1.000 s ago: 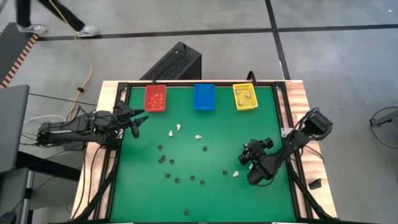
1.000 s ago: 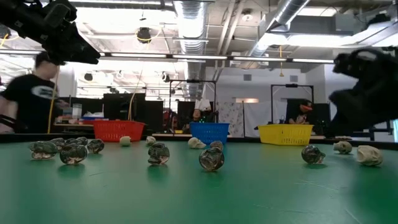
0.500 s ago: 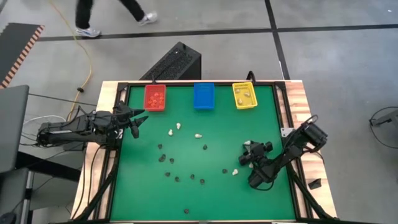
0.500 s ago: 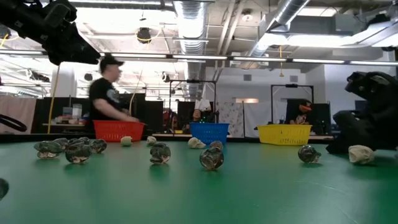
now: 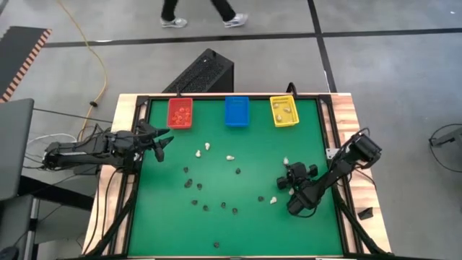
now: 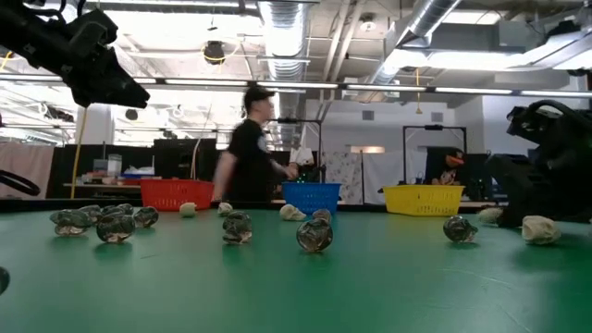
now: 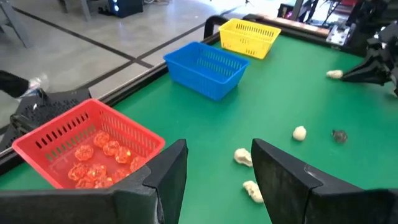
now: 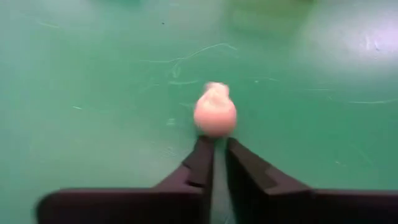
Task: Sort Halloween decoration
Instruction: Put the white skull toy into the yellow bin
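My right gripper's shut fingers are just short of the cream trinket, so I should open them, reach forward and close them around the cream trinket's sides (image 5: 286, 160).
The Halloween decoration lies scattered on the green table (image 5: 166, 231): cream trinkets (image 5: 207, 146) and dark ones (image 5: 206, 208) in a loose ring. My right gripper (image 5: 287, 172) is low over the table at the right, shut. One cream trinket (image 8: 215, 112) lies right at its fingertips and also shows from above (image 5: 286, 162). Another cream trinket (image 5: 273, 201) rests beside the arm. My left gripper (image 7: 217, 168) hangs open and raised at the table's left edge (image 5: 160, 143), with nothing between its fingers. My right gripper comes slanting down toward the table's far edge, and its shut fingertips (image 8: 205, 152) meet the near side of the cream trinket (image 8: 214, 127). Whether they pinch it or only touch it, I cannot tell. The trinket rests on the table.
Along the far edge stand a red bin (image 5: 180, 114) with orange trinkets, a blue bin (image 5: 237, 112) and a yellow bin (image 5: 284, 112) with cream ones. A person (image 6: 248, 148) walks behind the table. Open green surface lies along the near left.
My right gripper has come down toward the table by the cream trinket at the right, and its wrist has rolled. The person behind the table has walked from left to right.
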### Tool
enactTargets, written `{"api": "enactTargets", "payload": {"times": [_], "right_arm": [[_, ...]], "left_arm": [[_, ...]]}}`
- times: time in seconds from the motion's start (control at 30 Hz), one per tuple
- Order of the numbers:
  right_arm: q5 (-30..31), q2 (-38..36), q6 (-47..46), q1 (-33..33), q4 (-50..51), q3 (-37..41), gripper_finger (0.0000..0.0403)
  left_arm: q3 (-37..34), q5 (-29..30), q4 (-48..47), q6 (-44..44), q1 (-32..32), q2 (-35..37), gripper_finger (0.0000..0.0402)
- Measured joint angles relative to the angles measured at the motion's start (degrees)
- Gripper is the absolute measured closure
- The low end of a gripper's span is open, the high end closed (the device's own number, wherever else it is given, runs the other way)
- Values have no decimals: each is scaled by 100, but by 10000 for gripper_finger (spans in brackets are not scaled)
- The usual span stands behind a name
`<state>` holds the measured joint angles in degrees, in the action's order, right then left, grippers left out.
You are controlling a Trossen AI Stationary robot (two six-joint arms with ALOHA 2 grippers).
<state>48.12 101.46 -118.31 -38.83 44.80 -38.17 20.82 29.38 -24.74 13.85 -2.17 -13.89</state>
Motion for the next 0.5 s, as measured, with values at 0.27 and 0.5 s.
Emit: {"api": "enactTargets", "payload": {"times": [0.27,0.5], "right_arm": [[10,-500,515,2,52,-7,375],[489,-1196,1451,1,275,-9,307]], "left_arm": [[0,15,122,-66,-2,2,233],[0,24,121,-68,-2,2,233]]}}
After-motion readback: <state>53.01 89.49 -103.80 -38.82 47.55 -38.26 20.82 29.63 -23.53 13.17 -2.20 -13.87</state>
